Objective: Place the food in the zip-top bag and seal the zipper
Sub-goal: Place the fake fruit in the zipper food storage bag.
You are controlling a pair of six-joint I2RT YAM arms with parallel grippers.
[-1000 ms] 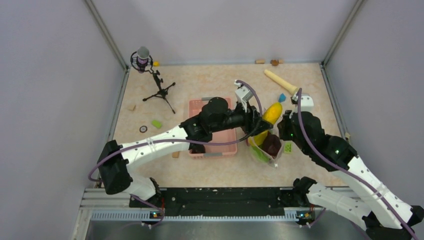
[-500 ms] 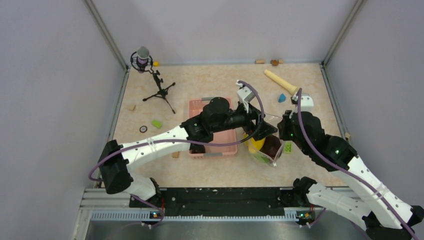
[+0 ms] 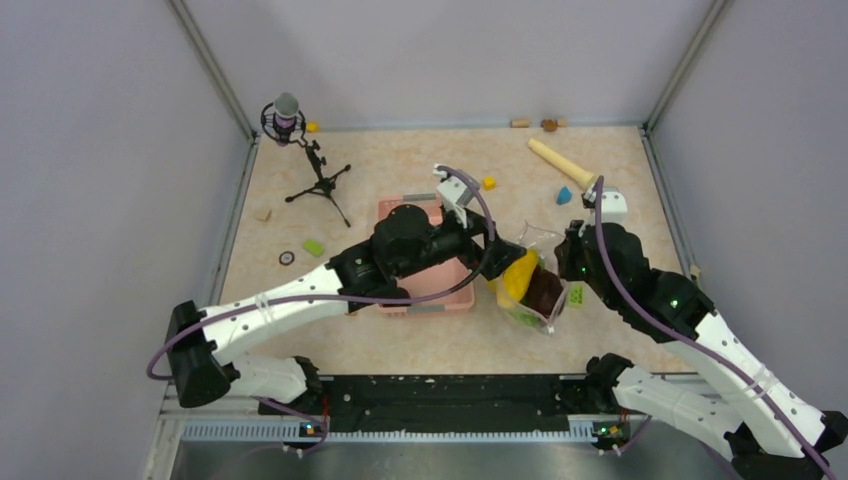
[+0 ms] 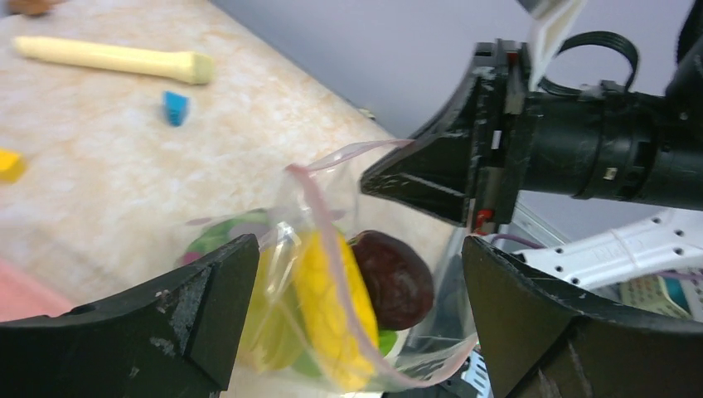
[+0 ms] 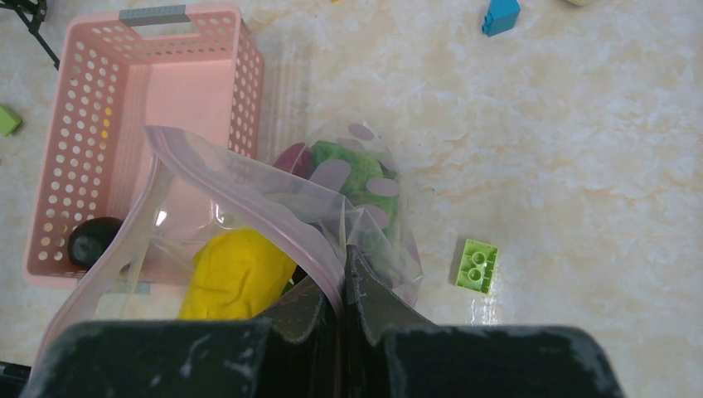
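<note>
The dark round object [image 5: 93, 241] lies alone in the pink basket [image 5: 178, 108]. My left gripper keeps moving toward it, open, until its fingers are on both sides of it.
The clear zip-top bag [image 3: 532, 292] stands open right of the basket. Inside it are the yellow fruit [image 3: 520, 275], a dark purple-brown piece [image 3: 546, 290] and green produce [image 3: 517, 312]. My right gripper [image 3: 563, 262] is shut on the bag's pinkish zipper edge [image 5: 249, 178] and holds the mouth up. In the right wrist view [image 5: 344, 257] the yellow fruit [image 5: 236, 274], green lettuce [image 5: 356, 174] and magenta sweet potato [image 5: 290, 157] show through the plastic. My left gripper [image 3: 503, 253] is open and empty just left of the bag's mouth; its view [image 4: 361, 249] looks in at the fruit [image 4: 327, 298].
The pink basket [image 3: 400, 214] lies under my left arm, with a dark round object [image 5: 91, 240] in it. A green block [image 3: 575, 295] lies right of the bag. A beige rolling pin [image 3: 562, 162], blue block [image 3: 564, 195], yellow block [image 3: 488, 183] and microphone tripod [image 3: 300, 150] stand farther back.
My left gripper dropped the yellow fruit into the bag from above and drew back to the left. My right gripper kept its hold on the bag's edge.
</note>
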